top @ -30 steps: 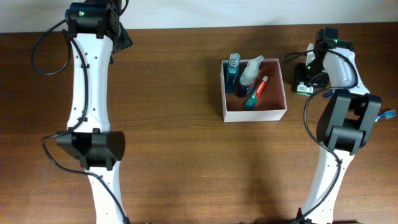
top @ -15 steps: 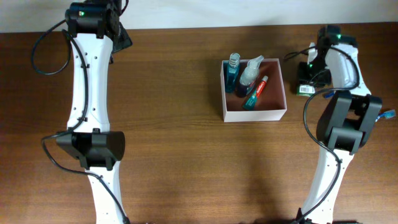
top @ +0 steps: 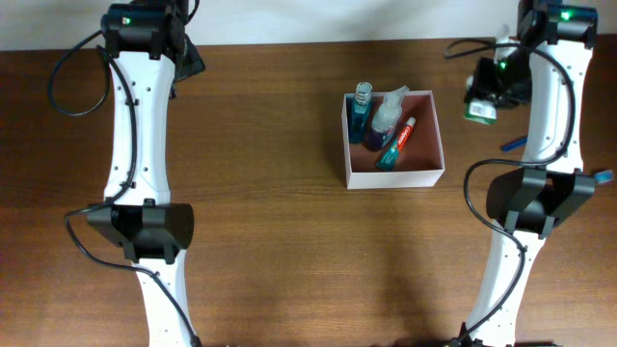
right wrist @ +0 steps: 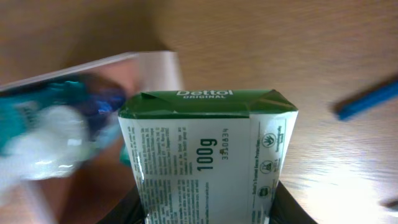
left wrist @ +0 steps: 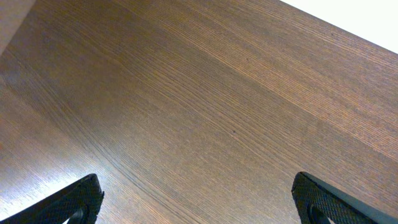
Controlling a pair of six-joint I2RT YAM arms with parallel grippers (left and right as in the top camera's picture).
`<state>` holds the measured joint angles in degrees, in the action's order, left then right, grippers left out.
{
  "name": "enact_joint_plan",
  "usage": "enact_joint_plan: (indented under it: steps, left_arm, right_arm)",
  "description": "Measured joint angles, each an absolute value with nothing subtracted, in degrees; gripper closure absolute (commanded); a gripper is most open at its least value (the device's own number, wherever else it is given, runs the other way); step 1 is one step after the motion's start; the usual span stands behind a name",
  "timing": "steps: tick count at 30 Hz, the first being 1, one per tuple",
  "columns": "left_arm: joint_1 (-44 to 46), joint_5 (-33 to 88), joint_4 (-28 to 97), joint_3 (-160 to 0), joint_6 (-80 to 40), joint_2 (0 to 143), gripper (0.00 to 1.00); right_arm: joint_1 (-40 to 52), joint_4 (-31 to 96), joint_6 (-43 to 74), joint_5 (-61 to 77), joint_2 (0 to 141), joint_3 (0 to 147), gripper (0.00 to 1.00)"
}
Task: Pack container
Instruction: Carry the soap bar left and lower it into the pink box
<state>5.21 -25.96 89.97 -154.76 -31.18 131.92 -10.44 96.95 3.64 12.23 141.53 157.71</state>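
Observation:
The container's bottom beside the toothpaste tube [top: 425,145] is free, so my right gripper should go on carrying the soap packet until it is hanging above that gap [top: 422,154], and then let go.
The container [top: 395,179], a square shallow box with white walls and a reddish-brown inside, sits right of the table's middle. It holds a blue bottle [top: 361,106], a clear spray bottle [top: 386,112] and a toothpaste tube [top: 397,143]. My right gripper [top: 485,96] is shut on a green-and-white Dettol soap packet [top: 478,110] and holds it above the table, right of the container. The right wrist view shows the packet [right wrist: 205,143] between the fingers [right wrist: 205,208], with the container's wall [right wrist: 93,66] blurred at left. My left gripper [left wrist: 199,199] is open and empty over bare wood.
A blue pen [top: 514,144] lies on the table right of the container and also shows in the right wrist view [right wrist: 367,101]. Another small blue item [top: 603,177] lies at the right edge. The left gripper [top: 186,58] is at the far left.
My right gripper has lifted the soap packet off the table and raised it. The blue pen under the arm has come into view. The left arm has not moved.

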Motion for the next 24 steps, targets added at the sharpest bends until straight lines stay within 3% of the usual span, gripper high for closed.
enact_joint_plan:
  steps: [12,24]
  left_arm:
    - [5.2,-26.0,90.0,-154.8,-31.2,131.9,0.01]
    - [5.2,-26.0,90.0,-154.8,-31.2,131.9,0.01]
  right_arm:
    - [-4.2,97.0,6.7,17.8,141.6,158.0,0.61]
    - [-3.9,97.0,7.2,17.9,141.6,158.0,0.56]
